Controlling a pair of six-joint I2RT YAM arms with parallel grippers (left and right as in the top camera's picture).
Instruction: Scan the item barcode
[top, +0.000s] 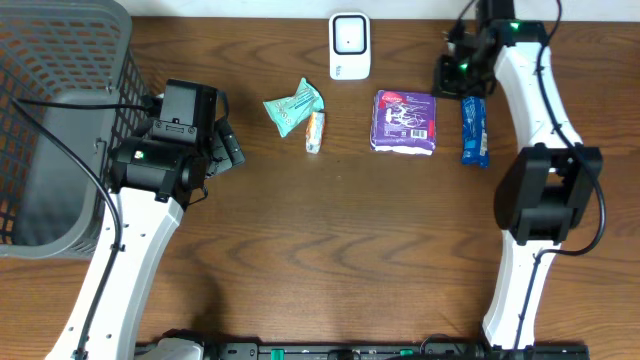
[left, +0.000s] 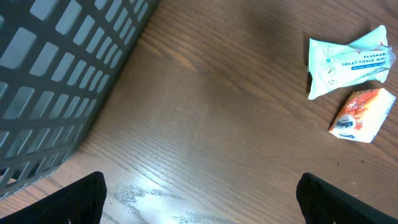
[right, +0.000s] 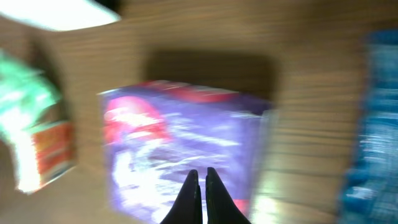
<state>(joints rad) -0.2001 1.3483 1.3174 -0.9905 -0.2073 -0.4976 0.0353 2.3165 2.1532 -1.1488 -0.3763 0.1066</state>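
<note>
I should slide the purple pack against the blue packet with my right gripper before I get the orange tissue pack, because the purple pack takes up room beside the scanner.
Several packaged items lie in a row on the table: a teal wipes packet, a small orange tissue pack, a purple pack and a blue packet. A white barcode scanner stands behind them. My left gripper hovers open and empty left of the wipes packet and the orange pack; in the left wrist view my left gripper has only bare wood between its fingers. My right gripper is shut and holds nothing, between the purple pack and the blue packet. In the blurred right wrist view, my right gripper points over the purple pack.
A large grey mesh basket fills the far left of the table, right beside my left arm, and its wall also shows in the left wrist view. The wooden table stretches forward to the arm bases.
</note>
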